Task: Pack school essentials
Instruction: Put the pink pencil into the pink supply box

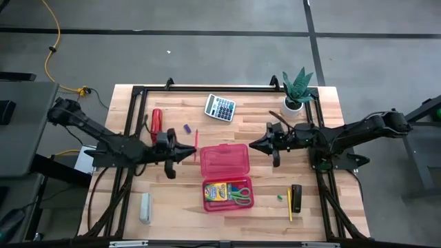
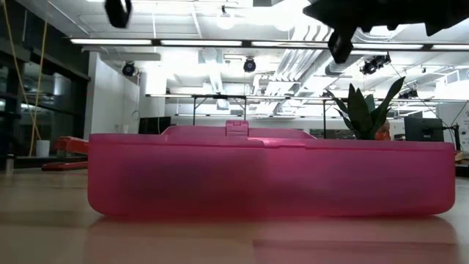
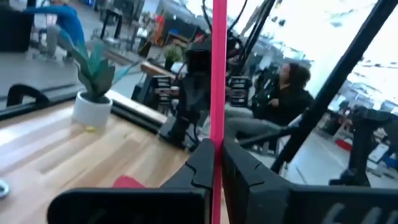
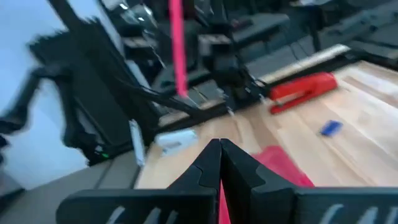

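The pink pencil (image 1: 196, 138) is standing upright across my left gripper's fingers, so my right gripper needs to take the pencil, turn it flat and put it down in the case's near half (image 1: 229, 194).
My left gripper (image 1: 190, 147) (image 3: 217, 152) hovers level, left of the open pink case (image 1: 224, 176), shut on a thin pink pencil (image 1: 196, 141) (image 3: 219, 68). My right gripper (image 1: 252, 145) (image 4: 219, 147) hovers level on the case's right, shut and holding nothing. The case's near half holds the crayon box (image 1: 216, 192) and the green-handled scissors (image 1: 240, 195). A purple eraser (image 1: 186, 128) lies on the table at the far left. A yellow pencil (image 1: 289, 204) and a green eraser (image 1: 280, 197) lie at the near right. My left gripper pinches the pink pencil's shaft (image 3: 219, 134) between its two fingertips (image 3: 202, 163). The fingers come level from the table's left and lie across the pencil. It sticks out far on both sides of them and is lifted clear of the table.
Along the far side are a calculator (image 1: 220, 107), a potted plant (image 1: 298, 93) and a red stapler (image 1: 156, 124). A white block (image 1: 145, 207) lies near left and a black object (image 1: 296, 196) near right. People sit in the room beyond the table (image 3: 286, 93).
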Controlling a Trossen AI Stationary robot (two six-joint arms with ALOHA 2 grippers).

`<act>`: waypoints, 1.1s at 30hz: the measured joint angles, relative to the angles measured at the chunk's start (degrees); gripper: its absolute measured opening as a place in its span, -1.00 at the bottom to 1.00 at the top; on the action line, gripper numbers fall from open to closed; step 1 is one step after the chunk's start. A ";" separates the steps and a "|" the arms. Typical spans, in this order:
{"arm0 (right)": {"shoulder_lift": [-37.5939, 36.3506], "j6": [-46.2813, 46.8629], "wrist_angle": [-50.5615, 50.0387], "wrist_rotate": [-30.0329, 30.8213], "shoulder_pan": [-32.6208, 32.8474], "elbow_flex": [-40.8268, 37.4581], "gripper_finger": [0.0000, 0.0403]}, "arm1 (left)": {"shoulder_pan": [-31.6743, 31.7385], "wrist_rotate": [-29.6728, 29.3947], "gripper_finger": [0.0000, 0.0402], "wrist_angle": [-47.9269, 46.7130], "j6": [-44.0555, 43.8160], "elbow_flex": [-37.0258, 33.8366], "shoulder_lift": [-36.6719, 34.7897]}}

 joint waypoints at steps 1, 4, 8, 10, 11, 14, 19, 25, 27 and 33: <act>0.00 0.00 1.28 -0.74 0.02 0.00 -1.00 | 1.48 1.33 -1.00 2.90 0.72 -0.84 1.01; 0.00 -0.76 3.57 -1.70 0.06 0.00 -1.00 | 5.39 5.13 -1.00 7.98 1.52 -1.60 2.86; 0.00 -0.90 4.54 -1.68 0.04 0.00 -1.00 | 8.74 11.41 -1.00 9.66 0.96 -1.61 4.35; 0.02 -0.81 4.40 -1.67 0.04 0.00 -1.00 | 9.46 12.86 -1.00 9.70 0.11 -1.60 4.48; 0.02 -0.57 4.47 -1.67 0.04 0.00 -1.00 | 9.71 13.27 -1.00 9.69 -0.05 -1.60 4.48; 0.02 -0.21 4.56 -1.26 0.04 0.00 -1.00 | 10.09 13.62 -1.00 9.69 -0.37 -1.60 4.48; 1.73 5.83 10.43 3.49 0.02 0.00 -0.99 | 10.10 12.45 -1.00 9.81 -1.92 -1.59 4.78; 8.60 3.34 8.53 4.76 1.42 6.40 -0.76 | 10.10 13.00 -1.00 10.03 -2.14 0.84 9.34; 11.89 2.40 6.45 5.29 1.70 10.13 -0.59 | 10.10 13.65 -1.00 9.41 -2.04 2.12 11.52; 19.76 -0.02 -0.66 4.23 1.66 20.54 -0.18 | 10.10 13.26 -1.00 9.44 -1.61 5.62 16.91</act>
